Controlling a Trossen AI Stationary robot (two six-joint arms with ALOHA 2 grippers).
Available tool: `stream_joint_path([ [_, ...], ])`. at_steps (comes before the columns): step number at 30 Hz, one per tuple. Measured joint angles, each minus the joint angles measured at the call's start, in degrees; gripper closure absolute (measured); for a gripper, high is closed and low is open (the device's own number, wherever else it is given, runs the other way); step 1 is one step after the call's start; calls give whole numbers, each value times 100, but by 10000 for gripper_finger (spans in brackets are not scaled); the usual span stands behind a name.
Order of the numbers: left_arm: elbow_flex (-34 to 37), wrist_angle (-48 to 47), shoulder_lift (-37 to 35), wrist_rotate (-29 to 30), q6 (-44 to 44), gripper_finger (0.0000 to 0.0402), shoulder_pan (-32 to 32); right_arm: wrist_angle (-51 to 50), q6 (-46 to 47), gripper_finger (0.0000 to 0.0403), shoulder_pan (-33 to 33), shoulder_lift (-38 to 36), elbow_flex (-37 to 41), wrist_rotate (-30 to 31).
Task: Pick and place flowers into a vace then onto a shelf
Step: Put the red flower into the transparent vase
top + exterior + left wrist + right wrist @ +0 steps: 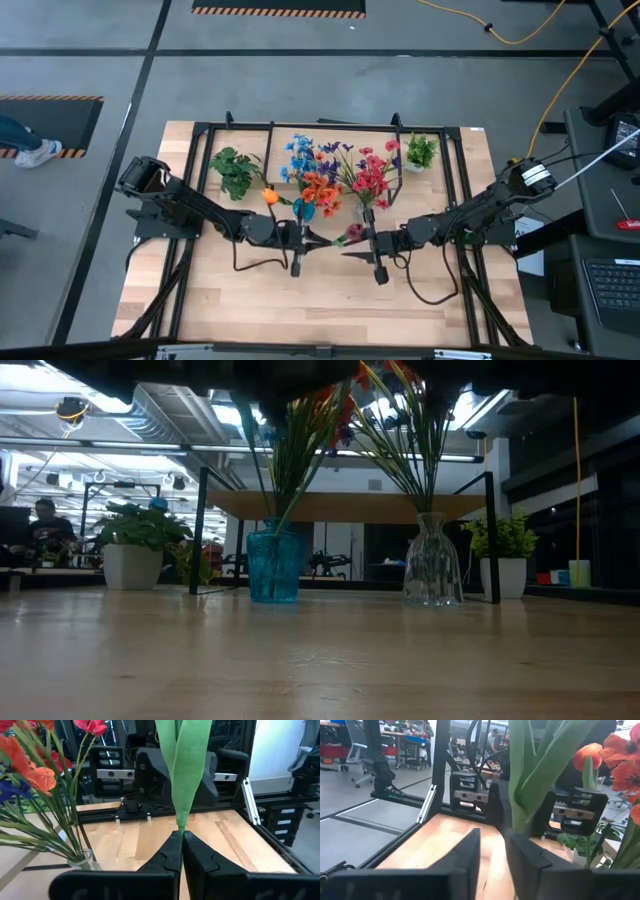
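The tulip's leaf base (520, 821) is next to one finger of my right gripper, so my right gripper should get the leaf base between its fingers (492, 847) before my left gripper opens.
The pink tulip is between the two grippers above the table's middle. Its bloom (269, 196) points toward the clear vase, and its green leaves (350, 235) lie by the fingertips. My left gripper (326, 241) is shut on it. My right gripper (347, 250) faces it from the right, open. In the right wrist view the leaves (530, 775) rise close beside one finger (530, 855) of my right gripper (492, 837). The other flowers stand in the blue vase (273, 565) and the clear glass vase (432, 560), in front of the shelf (350, 505). My left gripper pinches the lower end of the tulip's green leaves (181, 822) between its two fingertips (172, 845), coming level from the table's left. The tulip is lifted clear of the table. My right gripper: I cannot tell whether its finger touches the leaves.
Two potted plants stand at the far side, one left (235, 172) and one right (420, 152). The shelf's black legs (201, 530) flank the vases. Bare wooden tabletop (330, 300) lies on the near side of both grippers.
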State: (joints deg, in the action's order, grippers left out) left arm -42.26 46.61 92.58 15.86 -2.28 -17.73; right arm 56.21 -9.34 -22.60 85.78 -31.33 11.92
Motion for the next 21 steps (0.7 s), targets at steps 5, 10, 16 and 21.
stream_joint_path([
  [5, 0, 19, 0, -33, 2, 398, 81, 22, 7, 255, 115, 0, 0, -2],
  [10, 0, 269, 2, -214, -45, 398, 102, 45, 155, 229, 327, 0, -2, 2],
  [16, 0, 265, 2, -346, -192, 398, 125, 161, 308, 225, 494, 0, -4, -226],
  [21, 0, 269, 2, -340, -165, 398, 264, 109, 289, 229, 517, 0, -194, -561],
])
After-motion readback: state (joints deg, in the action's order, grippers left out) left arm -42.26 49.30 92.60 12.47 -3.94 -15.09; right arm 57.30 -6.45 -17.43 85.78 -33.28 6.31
